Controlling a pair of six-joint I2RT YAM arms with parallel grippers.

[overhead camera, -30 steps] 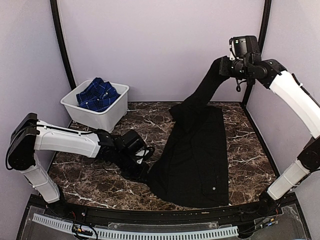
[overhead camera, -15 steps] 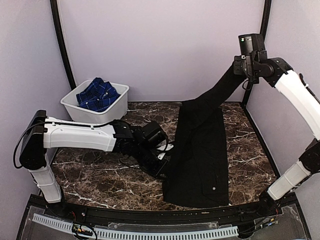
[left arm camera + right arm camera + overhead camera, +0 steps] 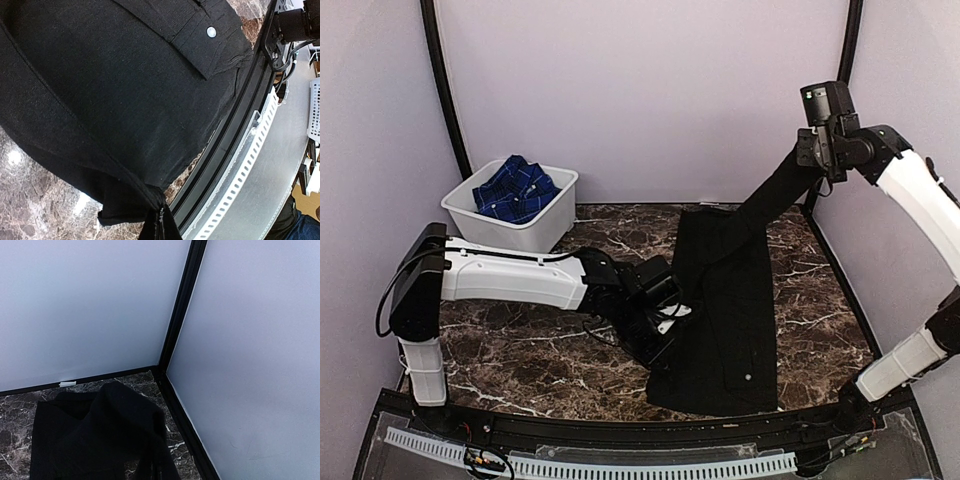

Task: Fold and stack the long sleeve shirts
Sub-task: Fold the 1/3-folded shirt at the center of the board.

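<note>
My left gripper continues folding the shirt's pinched edge (image 3: 140,191) near the hem inward until it rests on the black shirt's body (image 3: 728,335), which lies flat beside it.
The black shirt (image 3: 730,310) lies lengthwise on the right half of the marble table. My left gripper (image 3: 665,340) is shut on its left edge near the hem, folding that side over onto the body; the pinched cloth (image 3: 150,200) and a white button (image 3: 211,32) show in the left wrist view. My right gripper (image 3: 812,150) is shut on a sleeve and holds it high at the back right, stretched taut from the shoulder; the sleeve (image 3: 125,435) hangs below in the right wrist view. The blue checked shirt (image 3: 515,188) lies crumpled in the white tub (image 3: 510,230).
The tub stands at the back left of the table. Black frame posts (image 3: 445,100) rise at the back corners, and the right one (image 3: 180,305) is close to my raised right gripper. A perforated rail (image 3: 620,465) runs along the near edge.
My left gripper has dragged the shirt's left edge rightward, making the shirt narrower. My right gripper has moved to the right, pulling the sleeve tauter.
</note>
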